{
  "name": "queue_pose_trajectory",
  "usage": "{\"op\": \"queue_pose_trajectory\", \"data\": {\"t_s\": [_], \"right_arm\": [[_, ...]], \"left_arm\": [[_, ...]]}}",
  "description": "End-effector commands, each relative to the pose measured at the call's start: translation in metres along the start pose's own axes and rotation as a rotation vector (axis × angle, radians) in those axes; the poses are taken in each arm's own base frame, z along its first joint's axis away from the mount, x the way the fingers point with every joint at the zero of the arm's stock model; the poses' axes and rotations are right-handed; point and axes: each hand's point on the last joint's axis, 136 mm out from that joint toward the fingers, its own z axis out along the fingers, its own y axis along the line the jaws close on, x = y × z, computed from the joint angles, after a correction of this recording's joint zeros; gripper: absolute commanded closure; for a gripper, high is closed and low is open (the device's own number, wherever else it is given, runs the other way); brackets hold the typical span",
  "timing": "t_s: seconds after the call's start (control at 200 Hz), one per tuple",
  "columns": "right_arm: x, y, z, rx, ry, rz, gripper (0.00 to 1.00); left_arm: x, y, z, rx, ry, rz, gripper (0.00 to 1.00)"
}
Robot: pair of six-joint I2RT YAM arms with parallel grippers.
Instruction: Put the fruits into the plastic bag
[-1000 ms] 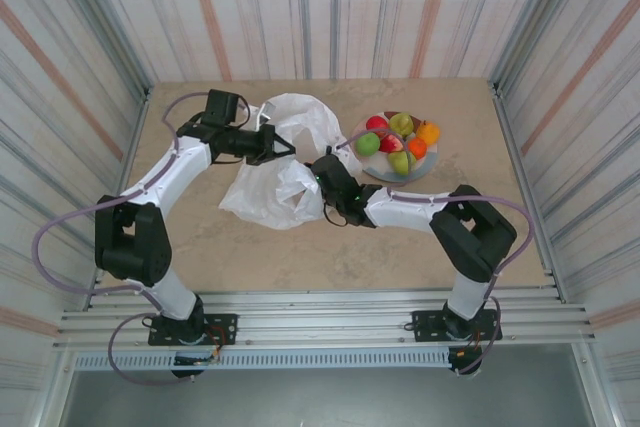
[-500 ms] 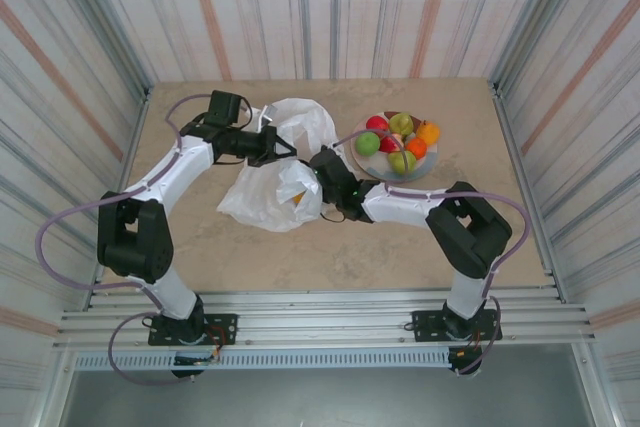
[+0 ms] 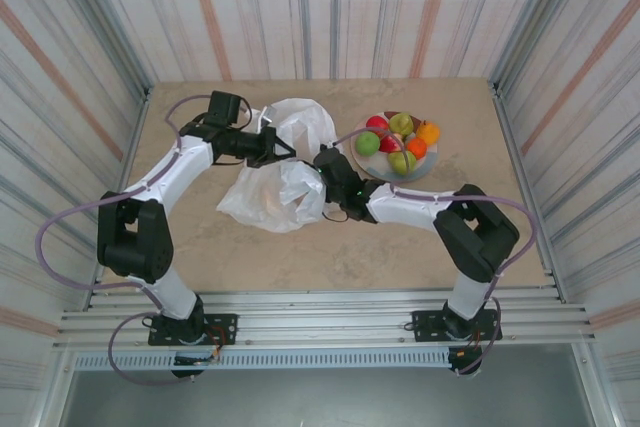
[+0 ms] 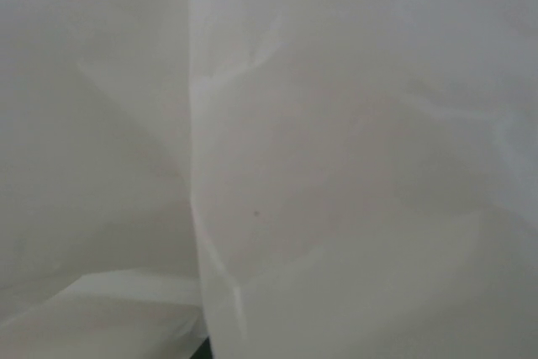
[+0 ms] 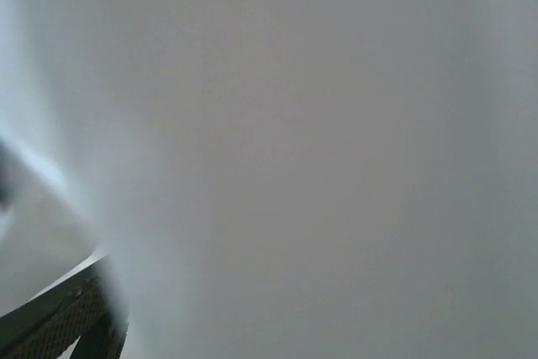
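Note:
The left gripper holds up the bag's rim and the right gripper's fingers are already open, so the right gripper should next back away from the bag and go to the plate for a fruit.
The white plastic bag lies crumpled at mid-table, its mouth facing right. My left gripper is shut on the bag's upper rim and holds it up. My right gripper is at the bag's mouth, its fingertips covered by film, so I cannot tell how its jaws stand. A faint warm tint shows through the film low in the bag. Several fruits, green, red and orange, sit on the plate just right of the bag. White film covers the left wrist view, and blurred film covers the right wrist view.
Striped walls close in the table on three sides. Bare tabletop lies between the bag and the arm bases. The plate stands close behind my right forearm.
An orange fruit showed at the bag's mouth half a second ago; film now hides it. My right gripper moved slightly left at the mouth, then began drawing back right. The left arm stayed put.

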Motion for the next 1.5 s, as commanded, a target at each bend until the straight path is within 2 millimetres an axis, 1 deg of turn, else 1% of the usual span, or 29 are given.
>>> {"op": "queue_pose_trajectory", "data": {"t_s": [0.0, 0.155, 0.23, 0.326, 0.421, 0.456, 0.621, 0.676, 0.731, 0.782, 0.842, 0.937, 1.002, 1.082, 1.157, 1.278, 1.403, 1.493], "right_arm": [[-0.001, -0.002, -0.027, 0.031, 0.005, -0.129, 0.19], [-0.004, -0.019, -0.061, 0.150, -0.015, -0.282, 0.23], [-0.004, -0.022, -0.076, 0.182, -0.009, -0.372, 0.24], [0.000, -0.022, -0.093, 0.194, 0.019, -0.497, 0.25], [-0.002, -0.019, -0.113, 0.185, 0.027, -0.593, 0.24], [-0.003, -0.019, -0.119, 0.177, 0.027, -0.616, 0.24], [-0.009, -0.004, -0.149, 0.068, 0.028, -0.671, 0.21], [-0.011, -0.005, -0.157, 0.072, 0.035, -0.692, 0.19], [-0.018, -0.010, -0.164, 0.104, 0.023, -0.697, 0.17], [-0.032, -0.021, -0.171, 0.161, -0.016, -0.667, 0.17], [-0.052, -0.043, -0.176, 0.249, -0.058, -0.586, 0.17], [-0.080, -0.089, -0.181, 0.403, -0.091, -0.455, 0.15], [-0.093, -0.122, -0.180, 0.505, -0.078, -0.405, 0.13], [-0.107, -0.150, -0.177, 0.590, -0.056, -0.371, 0.11], [-0.117, -0.168, -0.170, 0.633, -0.038, -0.346, 0.09], [-0.129, -0.196, -0.151, 0.660, -0.003, -0.285, 0.06], [-0.133, -0.221, -0.129, 0.656, 0.061, -0.205, 0.05], [-0.133, -0.230, -0.111, 0.625, 0.096, -0.168, 0.05]], "left_arm": [[-0.004, 0.003, -0.011, -0.030, -0.009, 0.018, 1.00], [-0.006, 0.011, -0.017, -0.065, -0.006, 0.025, 1.00], [-0.009, 0.015, -0.023, -0.086, -0.007, 0.033, 1.00], [-0.012, 0.020, -0.031, -0.117, -0.020, 0.045, 1.00], [-0.014, 0.023, -0.036, -0.133, -0.031, 0.051, 1.00], [-0.015, 0.024, -0.037, -0.134, -0.032, 0.052, 1.00], [-0.016, 0.025, -0.037, -0.135, -0.032, 0.047, 1.00], [-0.017, 0.026, -0.038, -0.136, -0.037, 0.047, 1.00], [-0.018, 0.026, -0.041, -0.136, -0.042, 0.046, 1.00], [-0.019, 0.027, -0.042, -0.137, -0.049, 0.043, 1.00], [-0.020, 0.027, -0.044, -0.135, -0.054, 0.041, 1.00], [-0.020, 0.025, -0.045, -0.125, -0.058, 0.041, 1.00], [-0.021, 0.022, -0.045, -0.114, -0.063, 0.044, 1.00], [-0.021, 0.020, -0.046, -0.104, -0.067, 0.042, 1.00], [-0.021, 0.018, -0.046, -0.098, -0.070, 0.043, 1.00], [-0.021, 0.016, -0.046, -0.088, -0.073, 0.040, 1.00], [-0.021, 0.015, -0.046, -0.082, -0.074, 0.039, 1.00], [-0.021, 0.014, -0.046, -0.077, -0.076, 0.039, 1.00]]}}
